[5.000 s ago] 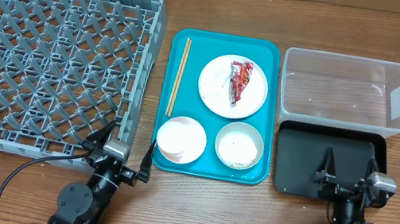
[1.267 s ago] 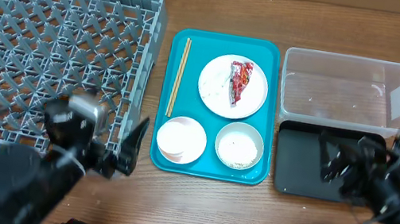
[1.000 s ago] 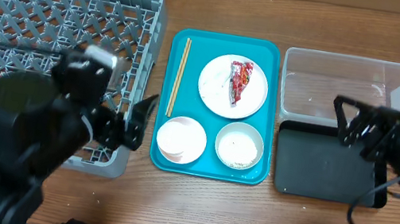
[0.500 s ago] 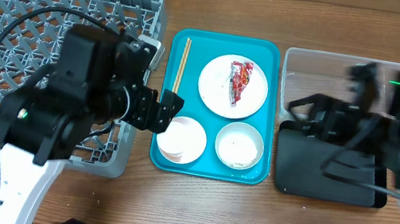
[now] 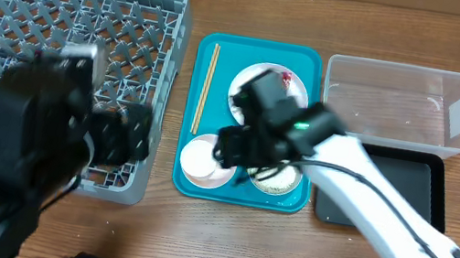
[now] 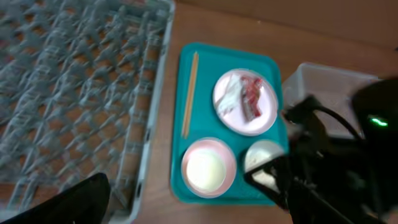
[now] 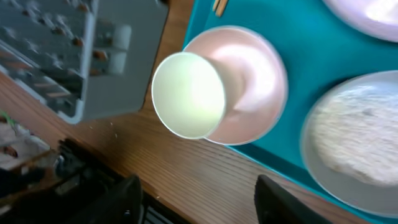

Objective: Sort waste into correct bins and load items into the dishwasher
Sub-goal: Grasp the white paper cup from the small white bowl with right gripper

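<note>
The white cup is standing in the small white bowl (image 5: pixel 218 178), so the robot's right gripper should pick up the cup (image 5: pixel 198 157) and pass it to the left gripper by the grey rack.
The small white bowl (image 5: pixel 203 164) sits front left on the teal tray (image 5: pixel 189 183), with a white paper cup standing in it; it also shows in the right wrist view (image 7: pixel 249 93). The bowl (image 5: pixel 284 182) with rice grains (image 7: pixel 357 134) is beside it. The white plate (image 6: pixel 244 102) holds the red wrapper (image 6: pixel 252 99) and the white tissue (image 6: pixel 231 98). The chopsticks (image 5: pixel 205 88) lie along the tray's left side. My right gripper (image 5: pixel 235 153) hovers open above the two bowls (image 7: pixel 205 208). My left gripper (image 5: pixel 139 131) is open over the front right corner of the grey rack (image 5: pixel 71 21).
The clear tub (image 5: pixel 397 100) stands at the back right. The black tray (image 5: pixel 417 177) lies in front of it, partly under my right arm. My right arm crosses the teal tray and hides part of the plate in the overhead view.
My right arm swung left from above the black tray to above the bowls on the teal tray. My left arm rose almost straight up.
</note>
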You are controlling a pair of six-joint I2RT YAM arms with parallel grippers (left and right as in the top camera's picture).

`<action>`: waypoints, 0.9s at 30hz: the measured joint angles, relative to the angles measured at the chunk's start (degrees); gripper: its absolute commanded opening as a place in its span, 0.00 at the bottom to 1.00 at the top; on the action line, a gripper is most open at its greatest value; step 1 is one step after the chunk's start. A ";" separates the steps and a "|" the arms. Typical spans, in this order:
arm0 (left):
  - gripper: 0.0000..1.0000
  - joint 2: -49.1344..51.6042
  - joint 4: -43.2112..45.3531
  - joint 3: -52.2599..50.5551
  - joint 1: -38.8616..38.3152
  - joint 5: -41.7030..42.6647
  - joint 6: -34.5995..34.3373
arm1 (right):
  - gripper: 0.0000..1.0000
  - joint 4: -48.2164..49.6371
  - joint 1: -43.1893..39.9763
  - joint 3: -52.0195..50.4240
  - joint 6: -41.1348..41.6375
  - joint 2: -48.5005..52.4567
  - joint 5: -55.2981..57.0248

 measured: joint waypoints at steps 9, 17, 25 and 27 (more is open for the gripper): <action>0.97 1.18 -7.63 0.13 0.00 -3.13 -1.11 | 0.29 5.57 3.19 0.00 6.82 13.14 4.33; 1.00 1.25 -8.04 0.11 0.02 -3.76 -1.29 | 0.50 6.23 3.13 0.00 9.25 15.41 5.66; 1.00 3.45 -8.52 -0.31 0.00 -3.78 -1.29 | 0.27 6.49 3.02 0.04 9.97 15.39 7.37; 1.00 4.15 -8.72 -0.46 0.02 -3.78 -1.29 | 0.27 6.54 2.84 0.04 10.01 15.32 7.61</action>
